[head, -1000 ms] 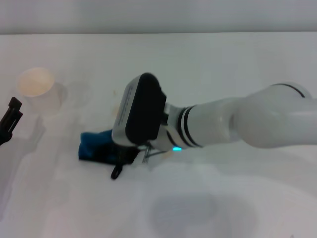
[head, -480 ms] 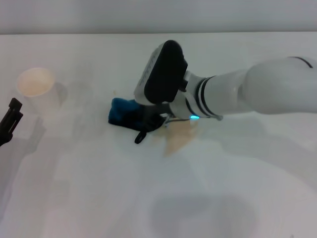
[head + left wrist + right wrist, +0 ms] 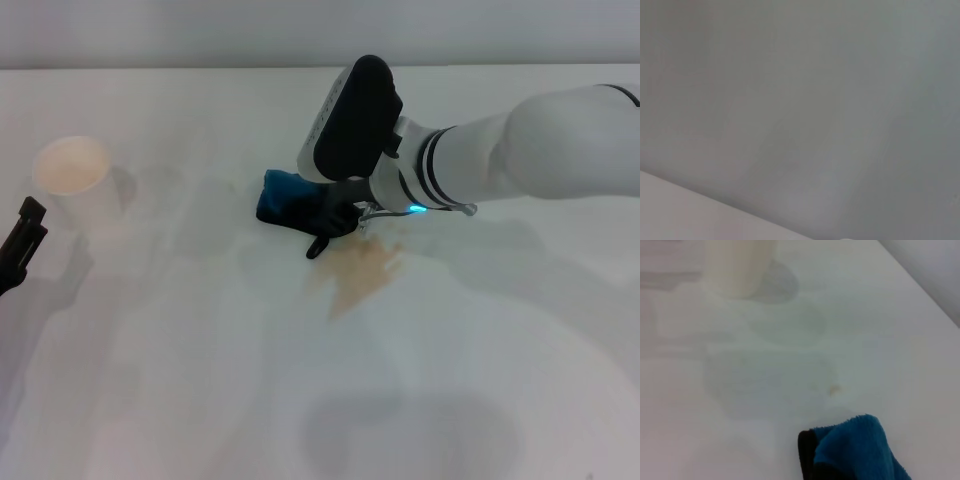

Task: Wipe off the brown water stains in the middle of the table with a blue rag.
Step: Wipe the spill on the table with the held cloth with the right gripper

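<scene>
The blue rag (image 3: 284, 196) is lying past the brown water stains. Next, my right gripper sweeps back and brings the rag closer, over the stains' near end (image 3: 346, 295).
The blue rag (image 3: 284, 200) lies pressed on the white table (image 3: 180, 380) just left of centre, its black loop (image 3: 317, 246) trailing toward me. My right gripper (image 3: 335, 213) is shut on the rag's right end, under the arm's black wrist housing. The brown water stains (image 3: 358, 271) spread as a tan blotch directly in front of the gripper, on the near side of the rag. In the right wrist view the blue rag (image 3: 860, 450) fills the lower corner, with a small brown speck (image 3: 834, 389) on the table beyond it. My left gripper (image 3: 20, 245) sits parked at the far left edge.
A white paper cup (image 3: 75, 178) stands at the far left of the table, also seen as the paper cup (image 3: 740, 265) in the right wrist view. The left wrist view shows only a plain grey surface.
My right arm has dragged the rag from the near left toward the far right across the table. The tan blotch, hidden under the arm before, now shows. The left arm has not moved.
</scene>
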Available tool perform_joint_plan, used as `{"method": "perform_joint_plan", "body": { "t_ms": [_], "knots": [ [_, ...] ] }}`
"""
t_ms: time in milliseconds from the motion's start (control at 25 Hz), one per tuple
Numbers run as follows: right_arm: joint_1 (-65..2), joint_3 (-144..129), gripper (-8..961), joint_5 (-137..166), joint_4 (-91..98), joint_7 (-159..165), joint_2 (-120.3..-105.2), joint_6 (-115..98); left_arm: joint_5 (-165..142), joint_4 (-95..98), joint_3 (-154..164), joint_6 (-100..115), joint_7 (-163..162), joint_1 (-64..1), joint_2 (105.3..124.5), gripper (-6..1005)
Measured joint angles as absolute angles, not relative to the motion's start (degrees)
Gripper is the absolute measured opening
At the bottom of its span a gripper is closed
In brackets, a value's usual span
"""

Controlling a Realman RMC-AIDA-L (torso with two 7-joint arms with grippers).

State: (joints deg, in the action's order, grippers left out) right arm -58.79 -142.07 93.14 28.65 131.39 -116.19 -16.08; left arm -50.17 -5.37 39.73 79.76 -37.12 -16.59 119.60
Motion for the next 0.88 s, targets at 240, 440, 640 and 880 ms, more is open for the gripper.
{"method": "perform_joint_plan", "body": {
  "t_ms": [240,440,640,880],
  "knots": [
    [-58.5,-142.1,102,92.9,30.8,131.4,-116.19,-17.0,-50.2,-5.4,39.8,79.8,-37.2,-16.6,119.62,877],
    [-57.2,-143.2,102,93.2,36.6,131.3,-116.19,-20.0,-50.1,-5.4,39.8,79.8,-37.9,-16.6,119.59,877],
    [-57.0,-143.8,102,93.4,41.4,131.1,-116.17,-26.2,-50.1,-5.3,39.8,79.8,-38.0,-16.6,119.55,877],
    [-57.6,-143.3,102,95.7,44.3,131.0,-116.16,-32.3,-50.1,-5.1,39.8,79.8,-38.0,-16.6,119.53,877]
  ]
}}
